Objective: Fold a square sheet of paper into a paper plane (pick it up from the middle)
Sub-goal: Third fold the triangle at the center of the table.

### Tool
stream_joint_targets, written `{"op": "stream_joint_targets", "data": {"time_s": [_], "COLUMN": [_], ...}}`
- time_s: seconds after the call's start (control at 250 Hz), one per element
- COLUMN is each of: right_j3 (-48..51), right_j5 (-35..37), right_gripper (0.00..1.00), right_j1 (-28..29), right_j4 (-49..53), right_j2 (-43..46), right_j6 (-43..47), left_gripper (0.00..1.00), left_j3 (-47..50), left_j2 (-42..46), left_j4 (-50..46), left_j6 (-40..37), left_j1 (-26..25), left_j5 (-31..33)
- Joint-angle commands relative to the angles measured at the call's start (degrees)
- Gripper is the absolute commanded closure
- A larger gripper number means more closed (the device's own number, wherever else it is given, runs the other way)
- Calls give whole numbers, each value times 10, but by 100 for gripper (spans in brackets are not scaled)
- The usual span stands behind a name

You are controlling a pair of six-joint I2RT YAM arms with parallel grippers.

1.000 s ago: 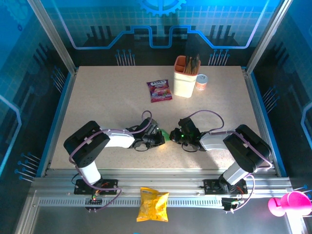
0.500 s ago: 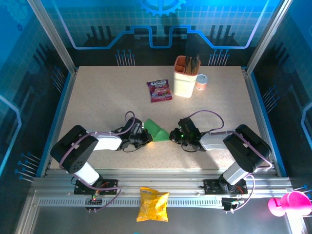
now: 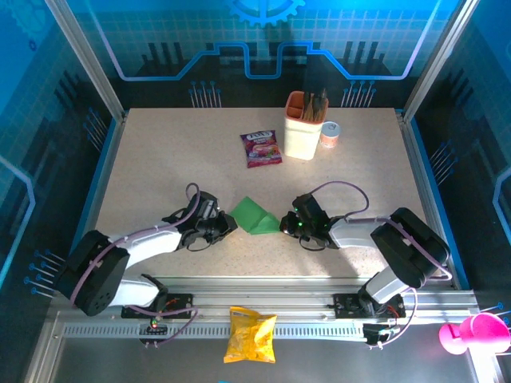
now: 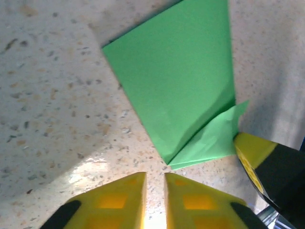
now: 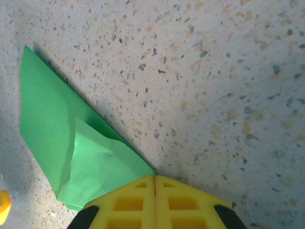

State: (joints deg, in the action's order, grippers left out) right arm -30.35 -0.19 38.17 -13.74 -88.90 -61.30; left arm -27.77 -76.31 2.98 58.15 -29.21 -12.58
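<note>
The paper's flap stands up while my left gripper is short of the fold's corner, so that gripper should pinch it before my right gripper presses the flap.
The square sheet of paper lies folded on the table between both grippers, a bright green wedge with a lighter flap raised at its right end. In the left wrist view the paper sits just ahead of my left gripper, whose jaws stand a narrow gap apart over bare table and hold nothing. From above, the left gripper is just left of the sheet. My right gripper is at its right corner. In the right wrist view the paper runs in under the shut right gripper.
A purple snack sachet, a cream holder with utensils and a small can stand at the back of the table. A yellow crisp bag lies on the front rail. A pink object is at the bottom right.
My left gripper drew back to the left from the right one, uncovering the folded green paper, then opened slightly. The right gripper stayed put.
</note>
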Motion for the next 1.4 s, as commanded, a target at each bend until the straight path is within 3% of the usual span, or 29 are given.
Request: {"op": "stream_joint_targets", "data": {"time_s": [0.0,0.104,0.26,0.631,1.206,1.394], "right_j3": [20,17,13,29,52,47], "right_j5": [19,18,23,38,44,43], "right_gripper": [100,100,100,100,100,100], "right_j1": [12,15,25,55,63,63], "right_j4": [74,69,70,46,31,31], "right_j2": [-6,-10,-13,-13,-9,-11], "right_j6": [-6,-10,-20,-70,-88,-85], "left_gripper": [75,67,64,65,75,91], "left_j3": [-8,-8,-3,-23,-62,-58], "left_j2": [6,-4,-29,-89,-107,-85], "left_j4": [-18,6,46,67,38,28], "left_j6": [13,43,87,104,83,68], "left_j1": [-20,-43,-64,-71,-69,-69], "left_j5": [-19,-19,-16,-6,36,43]}}
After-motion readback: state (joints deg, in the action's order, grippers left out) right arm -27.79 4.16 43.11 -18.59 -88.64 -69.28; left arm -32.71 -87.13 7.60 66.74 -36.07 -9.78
